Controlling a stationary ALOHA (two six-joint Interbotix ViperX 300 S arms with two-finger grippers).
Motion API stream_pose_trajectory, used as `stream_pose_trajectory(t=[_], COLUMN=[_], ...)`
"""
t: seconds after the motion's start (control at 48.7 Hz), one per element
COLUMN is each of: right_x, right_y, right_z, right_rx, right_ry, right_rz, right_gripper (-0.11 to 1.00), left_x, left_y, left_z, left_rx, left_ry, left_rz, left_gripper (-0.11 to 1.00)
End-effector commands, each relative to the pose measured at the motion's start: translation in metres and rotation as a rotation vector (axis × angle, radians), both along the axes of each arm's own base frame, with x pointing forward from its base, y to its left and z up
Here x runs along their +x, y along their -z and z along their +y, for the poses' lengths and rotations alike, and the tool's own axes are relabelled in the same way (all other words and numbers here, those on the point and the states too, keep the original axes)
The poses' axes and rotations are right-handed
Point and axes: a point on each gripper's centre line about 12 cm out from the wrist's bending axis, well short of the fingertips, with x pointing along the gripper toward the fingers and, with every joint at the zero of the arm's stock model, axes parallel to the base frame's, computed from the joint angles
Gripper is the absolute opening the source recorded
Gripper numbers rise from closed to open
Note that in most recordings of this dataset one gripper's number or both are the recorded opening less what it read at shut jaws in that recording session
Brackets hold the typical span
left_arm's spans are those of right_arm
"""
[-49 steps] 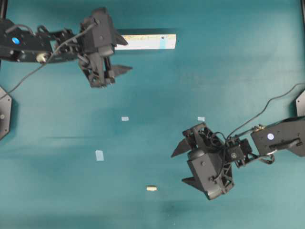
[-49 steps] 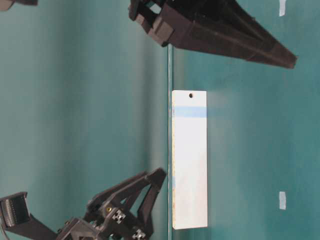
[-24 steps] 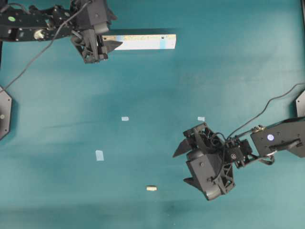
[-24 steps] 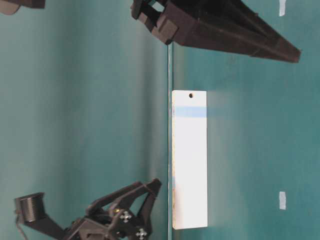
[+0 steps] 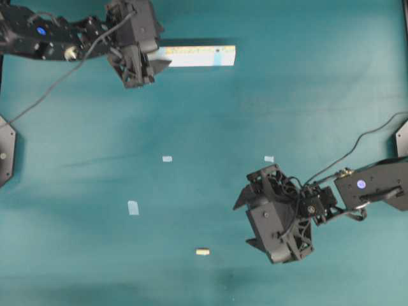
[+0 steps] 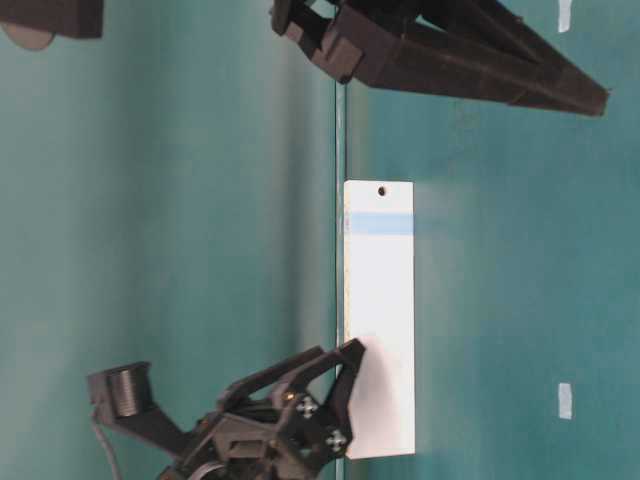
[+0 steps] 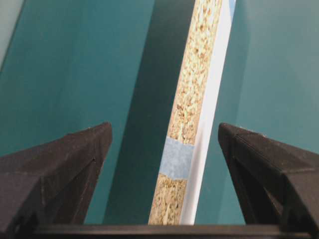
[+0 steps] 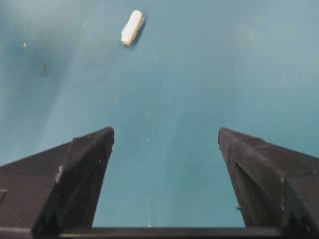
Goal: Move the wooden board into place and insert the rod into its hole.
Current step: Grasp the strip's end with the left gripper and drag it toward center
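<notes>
The wooden board (image 5: 201, 57) is far from the tape squares in the middle of the table (image 5: 269, 159). The robot's left gripper should bring the board there before the right gripper takes the rod.
The wooden board (image 5: 197, 56) lies at the top of the table, speckled narrow edge up and white face to the front, with a pale blue patch (image 5: 218, 57) and a small hole (image 5: 217, 49) near its right end. My left gripper (image 5: 160, 56) is open and straddles the board's left end. In the left wrist view the speckled edge of the board (image 7: 192, 99) runs between the open left gripper (image 7: 164, 134). The rod (image 5: 203, 252) lies low on the table. My right gripper (image 5: 245, 220) is open and empty, to the right of the rod. In the right wrist view the rod (image 8: 132, 27) lies far ahead of the right gripper (image 8: 165, 137).
Three small pale-blue tape squares sit mid-table (image 5: 167, 159), (image 5: 269, 159), (image 5: 133, 207). In the table-level view the board (image 6: 380, 320) lies along the table's far edge, with the left gripper (image 6: 335, 365) at its near end and the right gripper's fingers (image 6: 480, 65) above.
My left gripper has swung up from below the board and then moved right, onto the board's left end. The right gripper has turned slightly in place. Board and rod have not moved.
</notes>
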Motion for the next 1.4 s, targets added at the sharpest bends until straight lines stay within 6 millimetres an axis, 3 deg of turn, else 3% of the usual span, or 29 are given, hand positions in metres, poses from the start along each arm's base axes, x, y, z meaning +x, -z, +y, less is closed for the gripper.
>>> stream_pose_trajectory(t=[0.0, 0.205, 0.493, 0.657, 0.821, 1.17, 1.375], right_x=[0.004, 0.005, 0.007, 0.007, 0.007, 0.006, 0.005], right_y=[-0.017, -0.018, -0.021, -0.020, -0.020, -0.019, -0.017], right_z=[0.003, 0.003, 0.004, 0.004, 0.004, 0.004, 0.003], right_rx=[0.023, 0.026, 0.027, 0.020, 0.016, 0.012, 0.005], right_ry=[0.002, 0.004, 0.005, 0.006, 0.006, 0.005, 0.007], right_rz=[-0.044, -0.045, -0.051, -0.036, -0.029, -0.024, -0.007], right_gripper=[0.91, 0.91, 0.91, 0.91, 0.91, 0.91, 0.91], left_x=[0.006, 0.007, 0.014, 0.014, 0.010, 0.013, 0.027], left_y=[-0.004, 0.019, 0.027, 0.030, 0.035, 0.032, -0.002], left_z=[0.006, 0.007, 0.014, 0.014, 0.010, 0.005, -0.010], left_rx=[0.021, -0.006, -0.013, -0.018, -0.029, -0.024, -0.010], left_ry=[-0.004, -0.007, -0.015, -0.017, -0.013, 0.000, 0.042], left_rz=[-0.029, 0.019, 0.024, 0.029, 0.049, 0.041, -0.014], left_gripper=[0.90, 0.90, 0.82, 0.57, 0.21, 0.21, 0.21])
